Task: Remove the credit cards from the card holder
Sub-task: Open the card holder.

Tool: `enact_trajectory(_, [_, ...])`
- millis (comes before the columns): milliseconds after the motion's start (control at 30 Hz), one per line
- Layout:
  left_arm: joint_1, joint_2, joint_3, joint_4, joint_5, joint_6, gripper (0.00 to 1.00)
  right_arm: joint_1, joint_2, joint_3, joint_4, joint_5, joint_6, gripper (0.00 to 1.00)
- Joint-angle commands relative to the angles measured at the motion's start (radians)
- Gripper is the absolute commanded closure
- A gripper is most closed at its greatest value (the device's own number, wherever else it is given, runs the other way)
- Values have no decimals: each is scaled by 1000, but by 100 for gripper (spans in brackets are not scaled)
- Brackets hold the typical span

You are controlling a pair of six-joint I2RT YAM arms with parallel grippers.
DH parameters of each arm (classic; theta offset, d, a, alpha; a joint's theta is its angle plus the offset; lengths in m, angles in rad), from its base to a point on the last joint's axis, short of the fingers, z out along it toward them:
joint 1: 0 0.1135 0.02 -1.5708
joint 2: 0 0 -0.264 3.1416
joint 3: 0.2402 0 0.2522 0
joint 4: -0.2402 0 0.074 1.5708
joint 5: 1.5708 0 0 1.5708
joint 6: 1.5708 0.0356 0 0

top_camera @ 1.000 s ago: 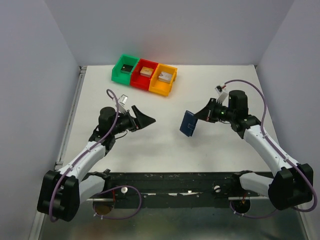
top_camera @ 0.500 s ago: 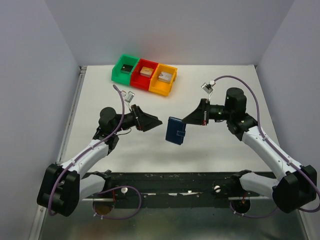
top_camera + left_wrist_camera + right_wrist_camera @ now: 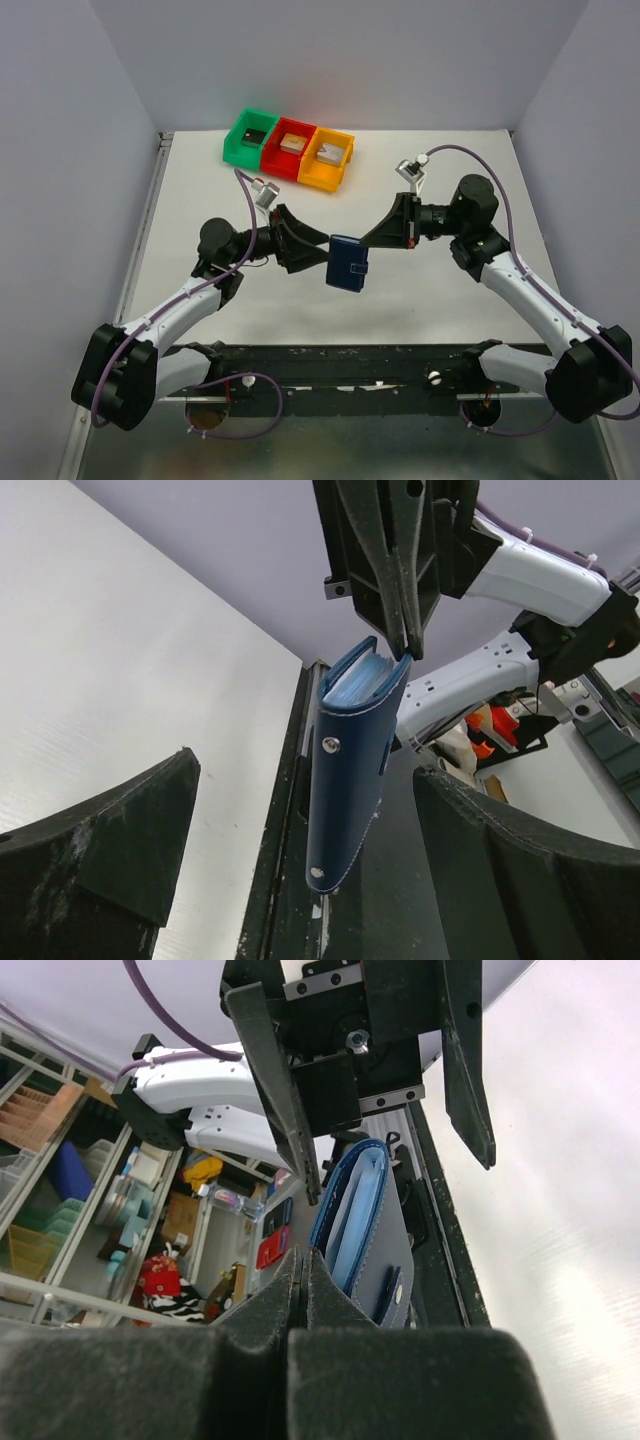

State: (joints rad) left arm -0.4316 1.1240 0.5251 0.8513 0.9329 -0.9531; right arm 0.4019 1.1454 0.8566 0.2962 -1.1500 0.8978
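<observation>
I should use my left gripper to take the card holder's opposite side (image 3: pixel 338 790) and turn it before my right gripper holds it, because the card holder's strap (image 3: pixel 359 268) faces away from my left gripper.
The dark navy card holder (image 3: pixel 348 263) hangs folded above the middle of the table. My right gripper (image 3: pixel 368 242) is shut on its upper edge. In the right wrist view the shut fingers (image 3: pixel 303 1260) pinch one cover of the card holder (image 3: pixel 372 1245), and pale blue inner pockets show. My left gripper (image 3: pixel 322 252) is open at the holder's left side. In the left wrist view the card holder (image 3: pixel 350 750) hangs edge-on between the wide fingers (image 3: pixel 110 850), apart from both, with the right gripper (image 3: pixel 405 645) clamped on top. The credit cards are hidden.
Green (image 3: pixel 249 136), red (image 3: pixel 291 148) and orange (image 3: pixel 327 160) bins stand in a row at the back of the table, each with a small block inside. The arms' black base rail (image 3: pixel 350 362) runs along the near edge.
The right arm has carried the card holder left towards the table's centre. The left gripper has moved right to meet it, and its open fingers now flank the holder.
</observation>
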Motion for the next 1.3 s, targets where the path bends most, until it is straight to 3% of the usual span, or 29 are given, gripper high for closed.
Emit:
enact_trajectory(0, [-25,8,42,60,46,27,1,15,17,16,47,-48,36,100])
enact_trajectory(267, [-67,46,70,92,90,22,10,25,36,10,115,-57,84,100])
enact_trajectory(433, [-70,45,58,111,95,16,27,26,45,12,124,-60,84,99])
enact_trajectory(633, [-68,30,52,103,84,27,54,29,47,5,110,-65,61,99])
enact_trajectory(900, [-70,17,62,61,53,43,71,29,30,27,24,-53,15,99])
enact_trajectory(933, [-70,14,70,52,52,45,74,29,30,32,-9,-42,4,88])
enact_trajectory(967, [-70,10,76,37,52,57,77,29,27,48,-50,-33,-17,64])
enact_trajectory(1000, [-70,0,90,-6,43,83,79,26,19,64,-118,-7,-52,46])
enact_trajectory(1033, [-70,-15,107,-61,29,118,81,28,4,87,-184,30,-92,36])
enact_trajectory(1067, [-70,-30,134,-171,-3,182,82,25,-13,103,-246,68,-129,11])
enact_trajectory(1133, [-70,-64,203,-388,-112,340,83,8,-59,113,-270,117,-128,2])
enact_trajectory(1267, [-78,-96,324,-607,-294,607,86,-14,-93,127,-281,186,-80,0])
